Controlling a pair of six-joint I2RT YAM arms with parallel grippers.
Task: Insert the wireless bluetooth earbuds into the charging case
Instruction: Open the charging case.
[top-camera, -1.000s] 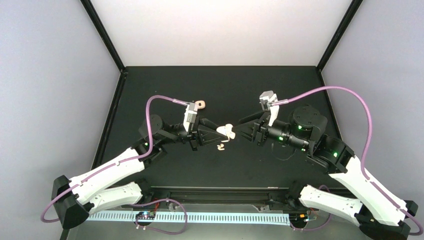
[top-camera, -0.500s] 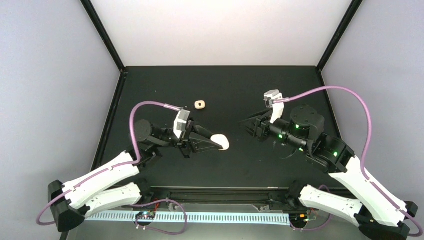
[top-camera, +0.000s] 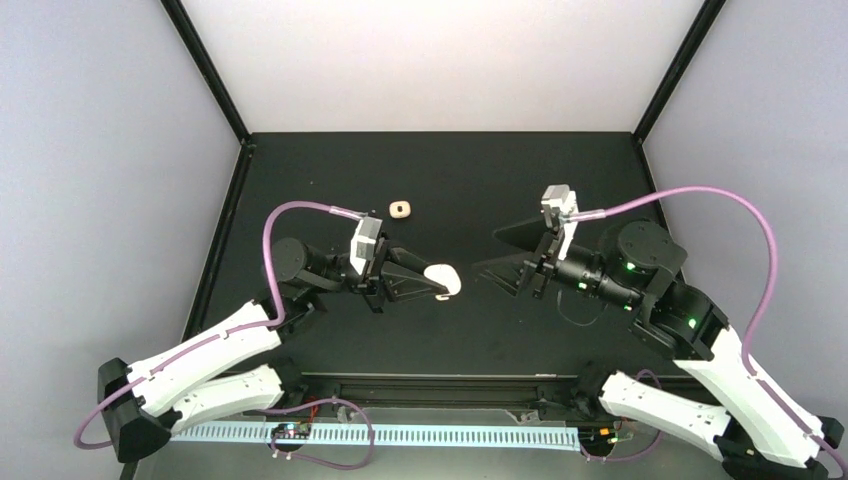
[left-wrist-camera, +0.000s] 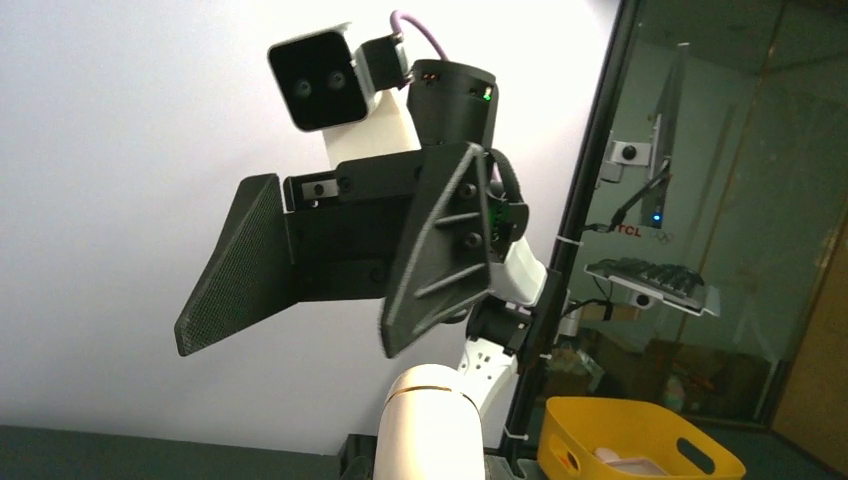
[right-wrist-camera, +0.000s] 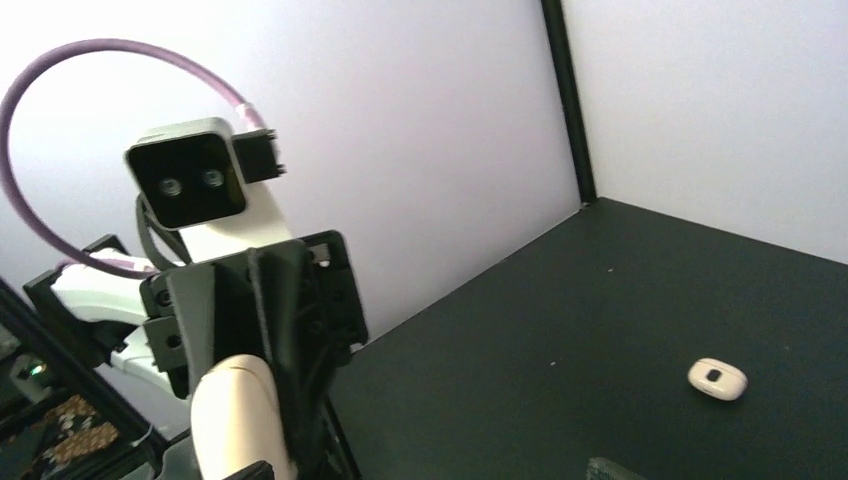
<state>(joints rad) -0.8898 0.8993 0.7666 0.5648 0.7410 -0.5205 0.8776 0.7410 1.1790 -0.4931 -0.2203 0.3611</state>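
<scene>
I am holding the charging case in my left gripper (top-camera: 443, 278) with its lid shut, so my right gripper should swing the case's lid (left-wrist-camera: 430, 376) open before any earbud goes in.
My left gripper (top-camera: 441, 284) is shut on the charging case (top-camera: 441, 279), a cream rounded case with its lid closed, held above the middle of the table. The case also shows in the left wrist view (left-wrist-camera: 436, 420) and in the right wrist view (right-wrist-camera: 236, 418). My right gripper (top-camera: 488, 252) is open and empty, its jaws wide apart, a short way right of the case and facing it. No comma-shaped earbuds show in any view. A small cream oval piece with a dark spot (top-camera: 400, 208) lies on the table behind the left gripper; it also shows in the right wrist view (right-wrist-camera: 717, 378).
The black table (top-camera: 450, 170) has raised black edge rails and pale walls on three sides. The left wrist view shows a yellow bin (left-wrist-camera: 640, 440) outside the cell. Purple cables loop over both arms.
The case was open between both grippers one second ago; now it is closed. The left arm drew it slightly left and nearer. The right gripper backed off right and opened wider.
</scene>
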